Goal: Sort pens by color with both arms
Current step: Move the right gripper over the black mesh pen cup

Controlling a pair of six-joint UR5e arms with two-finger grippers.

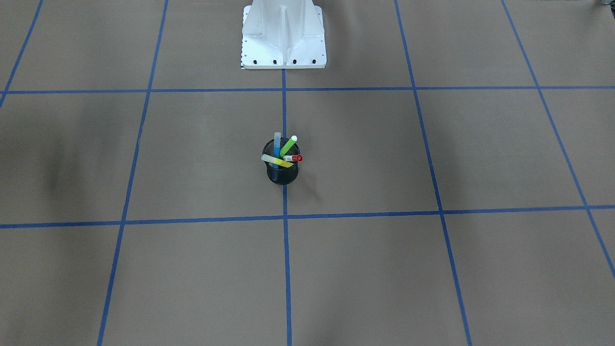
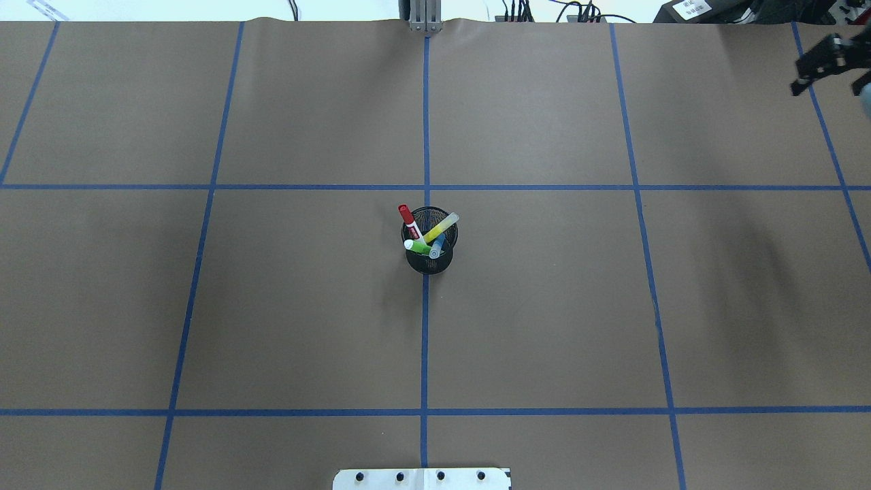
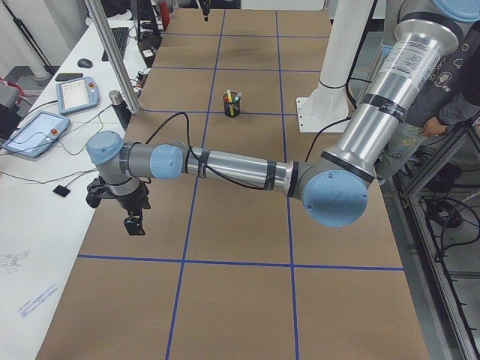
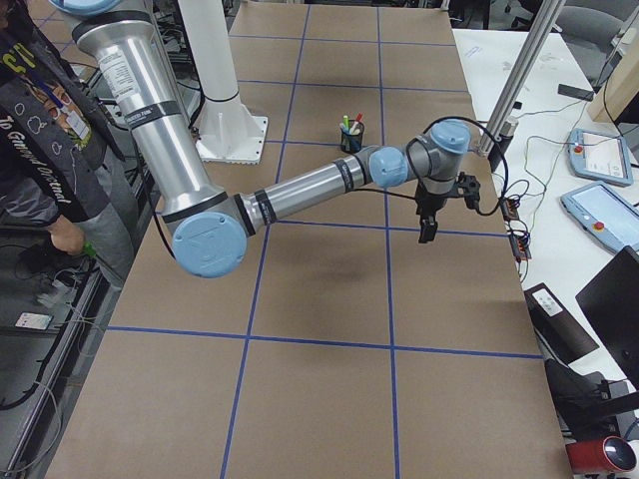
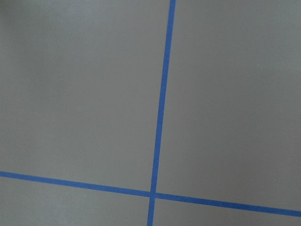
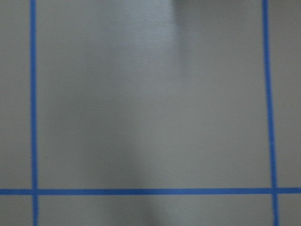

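Note:
The blue pen's top end (image 1: 277,137) stands up clear of its neighbours in the cup, so my right gripper should go on moving toward it, and its fingers will close on the way, before they reach that top end.
Four pens stand together in a black mesh cup (image 1: 282,177) at the table's centre: blue (image 1: 276,143), lime green (image 1: 289,145), yellow (image 1: 276,161), and white with a red cap (image 1: 294,157). The overhead view shows the cup (image 2: 429,263) with the red-capped pen (image 2: 408,220) leaning far left. My left gripper (image 3: 135,223) hangs open over the table's left end, far from the cup, and shows only in the exterior left view. My right gripper (image 2: 820,68) hovers over the far right end (image 4: 427,232); its jaws are wide open and empty.
The white pedestal base (image 1: 283,43) stands at the robot's side of the table. Blue tape lines divide the brown surface into squares. Side benches hold tablets (image 3: 34,135) (image 4: 599,210) and metal posts (image 3: 112,60). A person (image 4: 40,170) stands by the robot.

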